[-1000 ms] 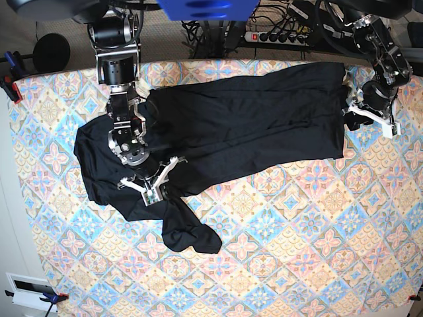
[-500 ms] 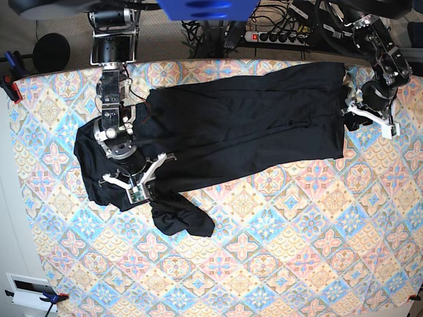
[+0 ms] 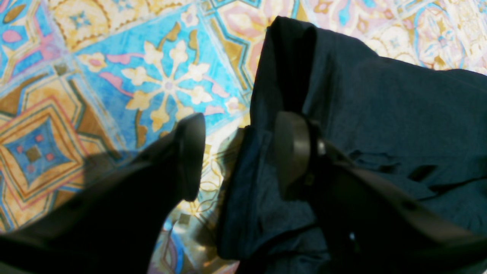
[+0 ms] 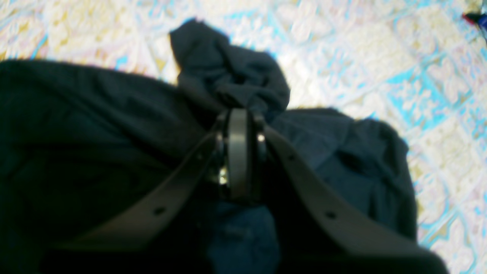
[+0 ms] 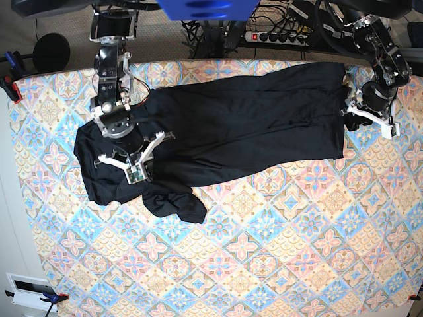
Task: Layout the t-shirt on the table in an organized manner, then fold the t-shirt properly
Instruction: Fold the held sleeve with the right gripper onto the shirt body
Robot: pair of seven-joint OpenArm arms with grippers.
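I keep pulling with my right gripper toward the t-shirt's middle point(image 5: 198, 145) until the gathered fold point(image 4: 242, 94) lies flat, because its fingers hold the fold and the middle is clear.
The black t-shirt point(image 5: 244, 122) lies stretched along the back half of the patterned table point(image 5: 277, 264), with a bunched lump point(image 5: 175, 206) at its front left. My right gripper point(image 5: 135, 174) is over the shirt's left part. In the right wrist view this gripper point(image 4: 237, 171) is shut on a gathered fold of the t-shirt point(image 4: 228, 83). My left gripper point(image 5: 360, 117) is at the shirt's right end. In the left wrist view it point(image 3: 240, 156) stands open astride the hem edge of the t-shirt point(image 3: 380, 114), one fingertip point(image 3: 291, 152) above the fabric and the other above the table point(image 3: 114, 76).
A power strip with cables point(image 5: 277, 34) runs behind the table's back edge. Clamps point(image 5: 10, 86) grip the left edge, and a white item point(image 5: 30, 290) sits off the front left corner. The table's front half shows bare patterned cloth.
My right gripper has moved back and to the left, dragging the bunched fabric with it, so the lump now sits closer to the shirt's body. The left gripper has stayed put.
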